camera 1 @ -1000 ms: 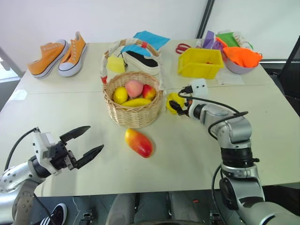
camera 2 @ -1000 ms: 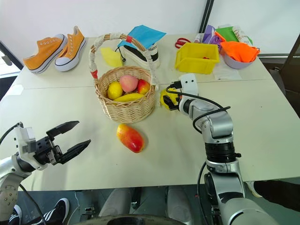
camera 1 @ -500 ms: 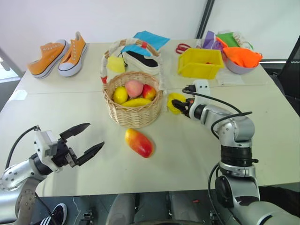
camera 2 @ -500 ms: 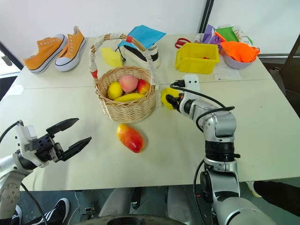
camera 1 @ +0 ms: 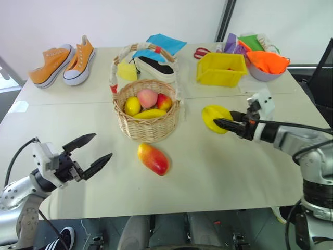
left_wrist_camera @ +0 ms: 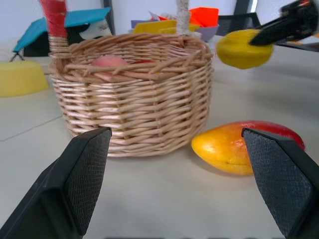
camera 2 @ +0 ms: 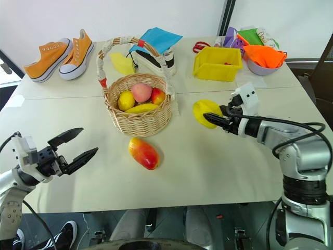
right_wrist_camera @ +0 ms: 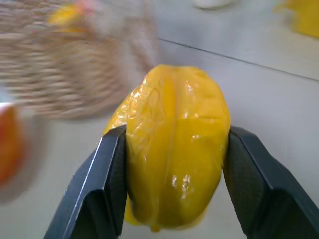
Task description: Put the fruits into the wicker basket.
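The robot's right gripper has both fingers around the yellow fruit (camera 1: 213, 115) and the space (camera 1: 150, 112) above the banana is open, so it should keep going into the wicker basket and release there.
The wicker basket (camera 1: 148, 120) stands mid-table with a peach, a lemon, a banana and a red apple inside. On the table in front of the basket lies a red-and-yellow mango (camera 1: 153, 159). My right gripper (camera 1: 217, 122) is shut on a lumpy yellow fruit (camera 1: 214, 119), held above the table to the right of the basket; the right wrist view shows the yellow fruit (right_wrist_camera: 174, 144) squeezed between both fingers. At the near left, my left gripper (camera 1: 93, 151) stands open and level, pointing toward the mango, with nothing between its fingers.
Behind the basket lie a black-and-white shoe (camera 1: 155, 66) and blue cloth. A pair of orange sneakers (camera 1: 65, 61) sits at the far left. A yellow plastic bin (camera 1: 221, 69) and a grey bowl of orange cloth (camera 1: 267, 65) stand at the far right.
My right gripper closed on the yellow fruit beside the basket, lifted it off the table and drew it back to the right. The left gripper has stayed open and nearly still.
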